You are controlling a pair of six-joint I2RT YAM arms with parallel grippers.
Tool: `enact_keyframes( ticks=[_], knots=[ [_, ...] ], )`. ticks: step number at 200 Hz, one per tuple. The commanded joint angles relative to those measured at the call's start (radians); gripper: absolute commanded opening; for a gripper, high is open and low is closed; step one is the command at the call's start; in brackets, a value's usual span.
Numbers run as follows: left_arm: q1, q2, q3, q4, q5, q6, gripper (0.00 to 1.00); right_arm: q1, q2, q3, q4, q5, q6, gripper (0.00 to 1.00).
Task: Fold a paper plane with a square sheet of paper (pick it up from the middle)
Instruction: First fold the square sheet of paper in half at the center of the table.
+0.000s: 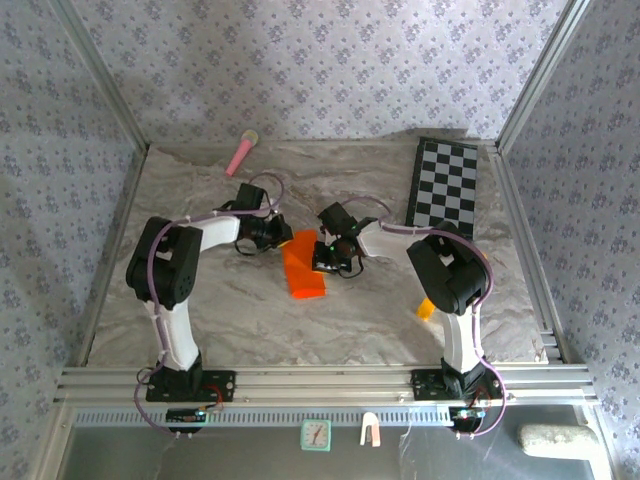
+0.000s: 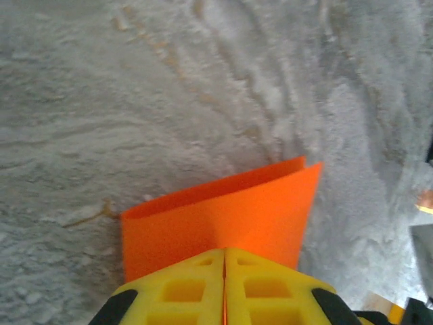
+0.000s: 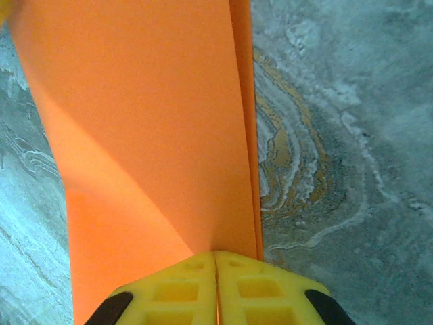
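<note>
My left gripper is near the far end of the fold (image 2: 126, 215). It should press back along the folded edge toward the paper's near corner (image 1: 293, 297).
The square sheet of paper (image 1: 305, 275) is bright orange and folded double into a long strip, held at mid-table between the two arms. My left gripper (image 1: 283, 238) is shut on its upper left edge. In the left wrist view the yellow fingers (image 2: 270, 284) pinch the paper (image 2: 223, 203), whose two layers gape slightly at the far edge. My right gripper (image 1: 322, 262) is shut on the right edge. In the right wrist view the sheet (image 3: 149, 122) runs away from the closed gripper (image 3: 216, 252) above the marbled tabletop, with a second layer showing along its right side.
A checkerboard (image 1: 445, 185) lies at the back right and a pink stick (image 1: 241, 153) at the back left. A small yellow-orange block (image 1: 426, 307) sits by the right arm's base. Aluminium rails (image 1: 300, 380) border the table's near edge and sides.
</note>
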State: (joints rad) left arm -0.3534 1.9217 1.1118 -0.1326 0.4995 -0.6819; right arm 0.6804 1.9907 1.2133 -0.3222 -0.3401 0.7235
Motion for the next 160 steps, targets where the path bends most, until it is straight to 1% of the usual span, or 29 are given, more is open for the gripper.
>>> enact_keyframes(
  ticks=[1, 49, 75, 86, 102, 120, 140, 160],
  knots=[
    [0.007, 0.027, 0.053, -0.062, -0.068, 0.022, 0.09, -0.016, 0.131, -0.098, -0.189, 0.191, -0.012, 0.08],
    [0.058, 0.064, 0.093, -0.119, -0.195, 0.06, 0.09, -0.017, 0.132, -0.103, -0.186, 0.19, -0.01, 0.08],
    [0.085, 0.055, 0.12, -0.146, -0.204, 0.08, 0.09, -0.017, 0.134, -0.102, -0.184, 0.19, -0.01, 0.08],
    [0.084, 0.028, 0.126, -0.159, -0.191, 0.085, 0.09, -0.018, 0.134, -0.103, -0.184, 0.19, -0.009, 0.08],
    [0.073, -0.037, 0.111, -0.16, -0.131, 0.066, 0.1, -0.017, 0.132, -0.104, -0.183, 0.188, -0.006, 0.08],
    [0.041, -0.124, 0.067, -0.163, -0.089, 0.037, 0.1, -0.018, 0.129, -0.106, -0.183, 0.185, -0.004, 0.08],
    [0.001, -0.193, -0.011, -0.144, -0.052, -0.024, 0.1, -0.018, 0.131, -0.107, -0.181, 0.181, -0.002, 0.08],
    [-0.045, -0.22, -0.095, -0.096, -0.015, -0.109, 0.09, -0.019, 0.136, -0.104, -0.181, 0.179, -0.006, 0.07]
  ],
)
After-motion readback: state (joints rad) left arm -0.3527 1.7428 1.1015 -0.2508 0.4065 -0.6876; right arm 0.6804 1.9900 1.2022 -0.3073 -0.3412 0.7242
